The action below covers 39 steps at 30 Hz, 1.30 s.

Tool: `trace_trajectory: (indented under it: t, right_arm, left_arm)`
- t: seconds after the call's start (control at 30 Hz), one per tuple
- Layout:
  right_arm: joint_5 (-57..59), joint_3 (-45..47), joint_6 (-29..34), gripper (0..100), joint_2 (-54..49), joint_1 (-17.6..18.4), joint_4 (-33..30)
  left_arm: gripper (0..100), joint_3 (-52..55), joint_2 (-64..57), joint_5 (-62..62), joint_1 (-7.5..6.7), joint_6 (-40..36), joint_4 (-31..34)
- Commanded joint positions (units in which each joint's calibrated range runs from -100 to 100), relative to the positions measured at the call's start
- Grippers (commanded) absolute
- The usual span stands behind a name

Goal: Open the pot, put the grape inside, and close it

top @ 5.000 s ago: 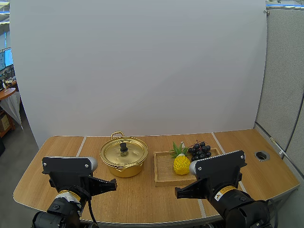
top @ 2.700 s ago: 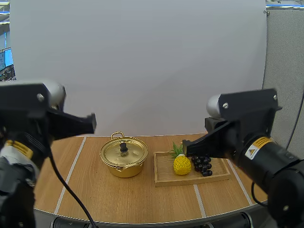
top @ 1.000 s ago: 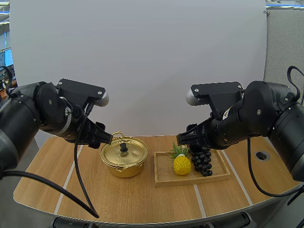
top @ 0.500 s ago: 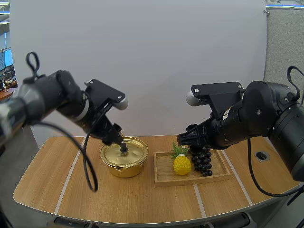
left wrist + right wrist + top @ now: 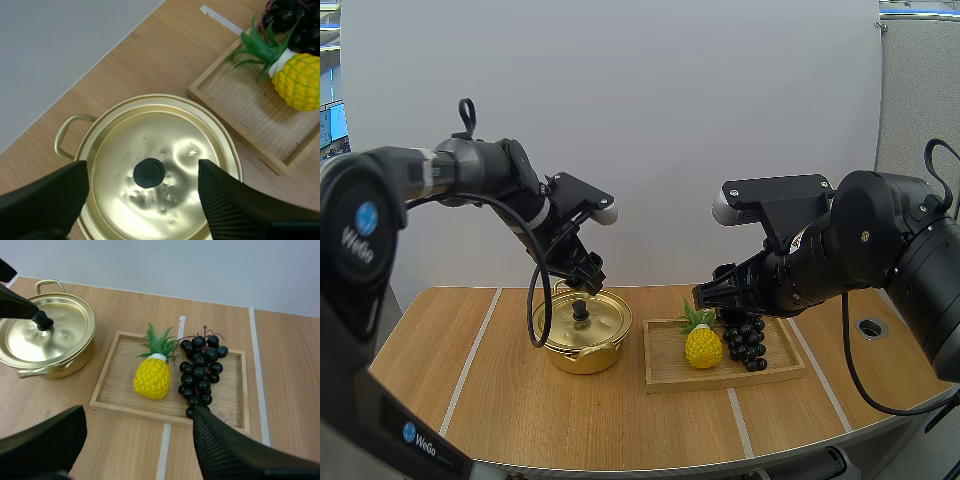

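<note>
The lid's round rim (image 5: 628, 314) passes clear of the pot's handles, so the lid will come away in one piece and leave the pot standing when the robot lifts the lid.
A gold pot (image 5: 582, 335) with its lid on and a black knob (image 5: 581, 311) stands left of a wooden tray (image 5: 665, 375). On the tray lies a dark bunch of grapes (image 5: 745, 340). My left gripper (image 5: 584, 284) hovers just above the knob, open. In the left wrist view its fingers (image 5: 50, 200) stand wide apart on either side of the knob (image 5: 149, 173) on the lid (image 5: 165, 135). My right gripper (image 5: 706, 296) hangs open above the tray's front edge. In its wrist view the grapes (image 5: 200, 372) lie below and ahead of the open gripper (image 5: 139, 410).
A yellow toy pineapple (image 5: 703, 345) lies on the tray beside the grapes, also seen as the pineapple (image 5: 151, 377) in the right wrist view. A round cable hole (image 5: 871, 327) sits in the table's right end. Bare wood (image 5: 520, 400) lies in front of the pot.
My left arm has swung in and forward from the left until its gripper is over the pot's knob. The right arm has moved up and in to above the tray. Pot, tray and fruit have not moved.
</note>
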Motion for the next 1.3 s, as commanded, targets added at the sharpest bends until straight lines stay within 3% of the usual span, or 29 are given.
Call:
trace_trajectory:
  t: [0.0, 0.67, 0.7, 0.73, 0.9, 1.27]
  right_arm:
    - [-0.3, -0.5, 0.1, 100, -0.3, -0.3, -0.6]
    - [-0.3, -0.5, 0.1, 100, -0.3, -0.3, -0.6]
    - [-0.3, -0.5, 0.1, 100, -0.3, -0.3, -0.6]
    - [-0.3, -0.5, 0.1, 100, -0.3, -0.3, -0.6]
    - [-0.3, -0.5, 0.1, 100, -0.3, -0.3, -0.6]
    - [-0.3, -0.5, 0.1, 100, -0.3, -0.3, -0.2]
  left_arm:
    - [100, -0.8, 3.5, -1.5, -0.20, 0.0, -0.3]
    - [100, -0.8, 8.8, -4.3, -0.20, -0.9, -0.3]
    - [83, -0.8, 8.8, -4.3, -0.20, -1.1, -0.3]
    - [73, -0.8, 8.8, -4.3, -0.20, -1.4, -0.3]
    - [0, -0.8, 8.8, -3.2, -0.20, -1.8, -0.3]
    - [0, -3.9, 5.9, 1.3, -0.20, -4.4, -0.3]
